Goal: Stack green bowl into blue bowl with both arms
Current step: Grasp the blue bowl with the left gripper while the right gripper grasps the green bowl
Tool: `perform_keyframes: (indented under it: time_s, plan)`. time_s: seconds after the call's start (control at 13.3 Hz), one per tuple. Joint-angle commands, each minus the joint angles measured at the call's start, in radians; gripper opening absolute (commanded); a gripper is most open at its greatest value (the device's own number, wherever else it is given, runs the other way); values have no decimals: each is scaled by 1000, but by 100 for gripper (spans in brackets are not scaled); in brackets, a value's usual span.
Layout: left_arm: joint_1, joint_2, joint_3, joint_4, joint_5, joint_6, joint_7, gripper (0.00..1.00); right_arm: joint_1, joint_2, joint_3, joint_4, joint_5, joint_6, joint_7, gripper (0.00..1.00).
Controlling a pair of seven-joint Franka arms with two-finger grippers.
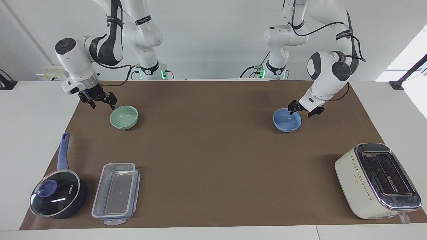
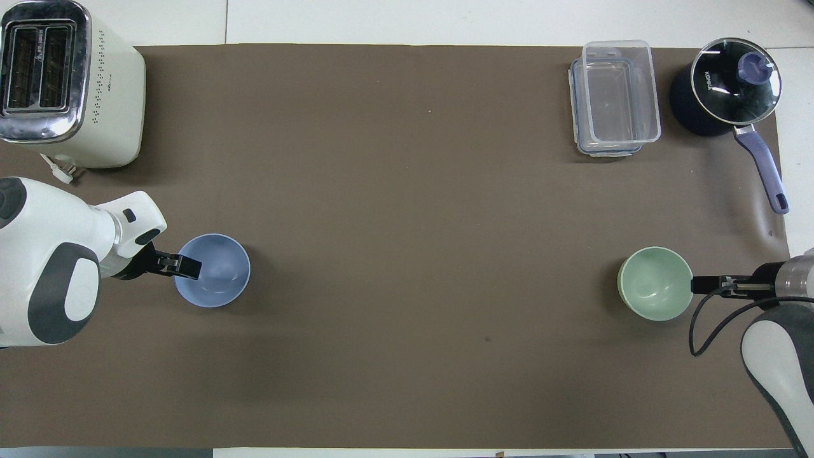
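The blue bowl's rim (image 2: 248, 270) looks just as wide as that of the green bowl (image 2: 655, 284), so the green bowl will cover it from above when the robot stacks them.
The pale green bowl (image 1: 124, 117) stands on the brown mat toward the right arm's end; it also shows in the overhead view (image 2: 655, 284). The light blue bowl (image 1: 286, 121) stands toward the left arm's end, and shows in the overhead view (image 2: 216, 270). My right gripper (image 1: 101, 104) is open, low beside the green bowl's outer rim, and shows in the overhead view (image 2: 699, 284). My left gripper (image 1: 302, 112) is open at the blue bowl's outer rim, one finger over the bowl and one outside it; it also shows in the overhead view (image 2: 191, 267). Both bowls are empty.
A cream toaster (image 1: 377, 180) stands farther from the robots at the left arm's end. A dark blue pan with a glass lid (image 1: 58, 193) and a clear plastic container (image 1: 115, 193) stand farther out than the green bowl. Bare brown mat (image 1: 206, 140) lies between the bowls.
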Motion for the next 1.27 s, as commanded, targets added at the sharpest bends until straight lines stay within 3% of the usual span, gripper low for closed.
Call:
perform_keyframes:
  time_s: [0.0, 0.22, 0.45, 0.53, 0.67, 0.75, 0.97, 1.05, 1.12, 1.2]
  plan:
    - [-7, 1, 4, -44, -5, 59, 34, 93, -18, 36, 8, -15, 13, 59, -30, 100]
    - [-8, 1, 4, -74, -5, 76, 38, 91, -16, 64, 8, -16, 15, 90, -30, 98]
    - [-8, 1, 4, -94, -5, 89, 38, 79, -15, 87, 10, -21, 15, 91, -30, 96]
    - [-8, 1, 4, -97, -5, 90, 38, 65, -9, 87, 10, -24, 22, 91, -27, 96]
    - [-8, 1, 4, -95, -5, 89, 39, 10, -4, 84, 10, -35, 54, 91, -29, 96]
    - [-7, 3, 4, -95, -4, 90, 41, 0, -1, 81, 10, -41, 68, 91, -29, 90]
    - [-6, 30, 3, -22, -5, 45, 27, 0, -1, 78, 10, -51, 73, 93, -35, 60]
    - [-10, 51, 0, 48, -7, -12, 22, 0, -2, 78, 10, -51, 73, 93, -52, 27]
    - [-31, 85, -2, 148, -14, -96, -4, 0, -2, 78, 10, -53, 80, 98, -53, 0]
    - [-67, 123, -3, 258, -19, -183, -49, 0, -4, 78, 10, -59, 105, 128, -73, 0]
